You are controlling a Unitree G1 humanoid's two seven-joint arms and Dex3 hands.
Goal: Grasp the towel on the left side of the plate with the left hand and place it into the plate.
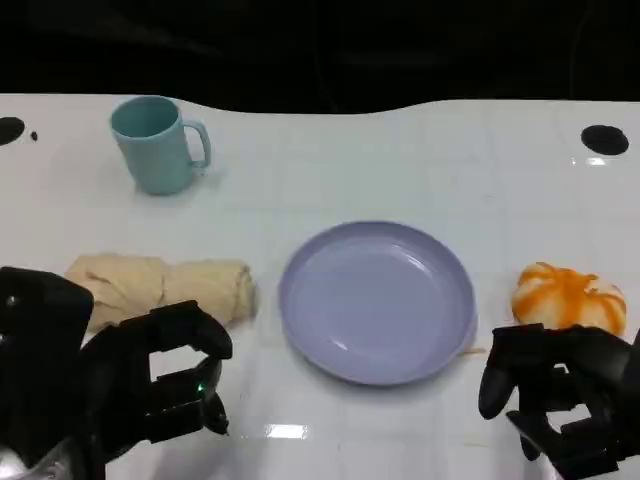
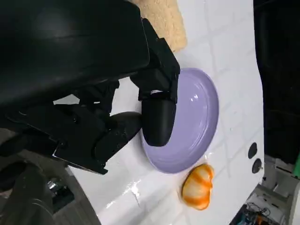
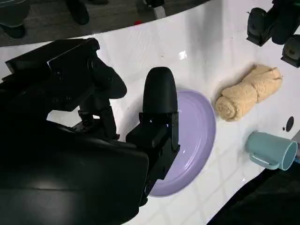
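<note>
The rolled towel [image 1: 208, 287] is squeezed in at its middle [image 1: 167, 281], so it will stay in a bundle instead of coming unrolled when I carry it into the plate.
A rolled beige towel [image 1: 165, 287] lies on the white table, left of the lavender plate [image 1: 377, 300]. The plate holds nothing. My left hand [image 1: 150, 385] hovers at the near left, just in front of the towel, fingers closed and holding nothing. My right hand [image 1: 560, 395] sits at the near right, in front of an orange and white object, also empty. In the left wrist view the towel [image 2: 161, 21] and the plate [image 2: 197, 117] lie beyond my fingers [image 2: 157, 119]. The right wrist view shows the plate [image 3: 197, 136], the towel [image 3: 248, 93] and my left hand [image 3: 276, 23] beyond it.
A teal mug [image 1: 155, 143] stands at the far left, behind the towel. An orange and white striped object [image 1: 568, 297] lies right of the plate. Dark round holes [image 1: 604, 139] mark the table's far corners. The table's far edge borders a dark background.
</note>
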